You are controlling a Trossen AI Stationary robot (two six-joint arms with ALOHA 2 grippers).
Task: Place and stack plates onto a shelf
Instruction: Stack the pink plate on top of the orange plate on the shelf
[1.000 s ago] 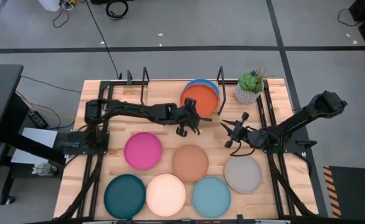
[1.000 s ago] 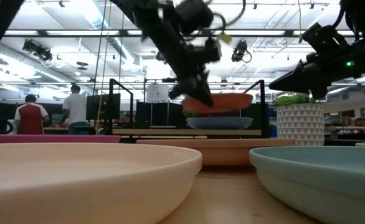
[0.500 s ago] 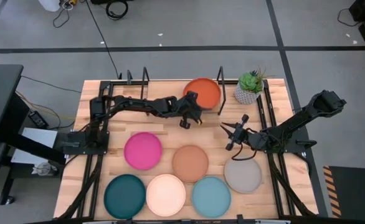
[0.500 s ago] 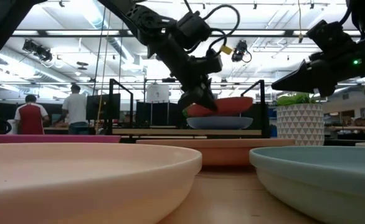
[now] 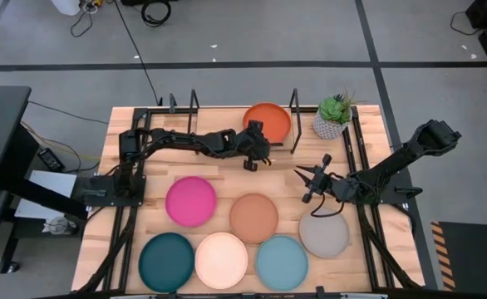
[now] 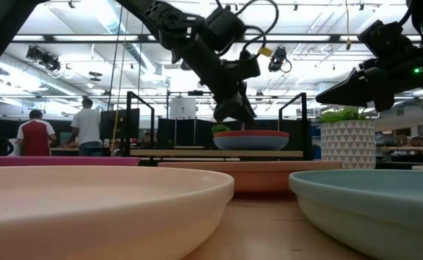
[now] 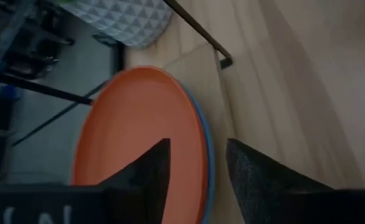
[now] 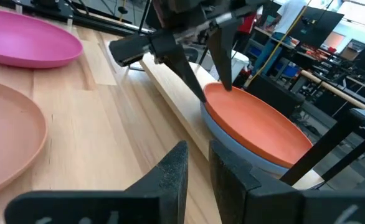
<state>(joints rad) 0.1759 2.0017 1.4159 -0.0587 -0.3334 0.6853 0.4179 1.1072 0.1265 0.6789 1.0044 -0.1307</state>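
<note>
The blue plate has the orange plate level [image 5: 268, 122] on it. My left gripper should go next to the pink plate's free rim [image 5: 214, 209] facing the terracotta plate and close there.
The orange plate [image 5: 270, 121] lies level on the blue plate [image 6: 251, 143], which rests on the shelf's wooden base board [image 5: 214, 124] between black upright loops. My left gripper [image 5: 257, 133] stands open at the orange plate's near-left rim [image 7: 192, 134], one finger above it and one just off its edge. My right gripper [image 5: 308, 179] hovers over the table to the right of the shelf, fingers almost together and nothing between them. The pink [image 5: 190, 200], terracotta [image 5: 253, 218], grey [image 5: 324, 232], dark teal [image 5: 166, 261], cream [image 5: 221, 259] and light blue [image 5: 281, 262] plates lie flat on the table. My left gripper comes slanting down from the table's left, with the orange plate's rim [image 8: 215, 93] in the gap between its open fingers. I cannot tell whether either fingertip [image 8: 225, 84] touches the plate. The plate lies flat on the blue plate.
A potted plant [image 5: 333, 116] in a white pot stands just right of the shelf. The shelf's left half is bare board with upright loops [image 5: 194, 104]. Bare tabletop lies between the shelf and the rows of plates. People stand in the room beyond the table.
My left gripper has carried the orange plate toward the far edge and lowered it from a tilted hold onto the blue plate, then opened. The plate now lies level, covering the blue one. My right arm has kept still.
</note>
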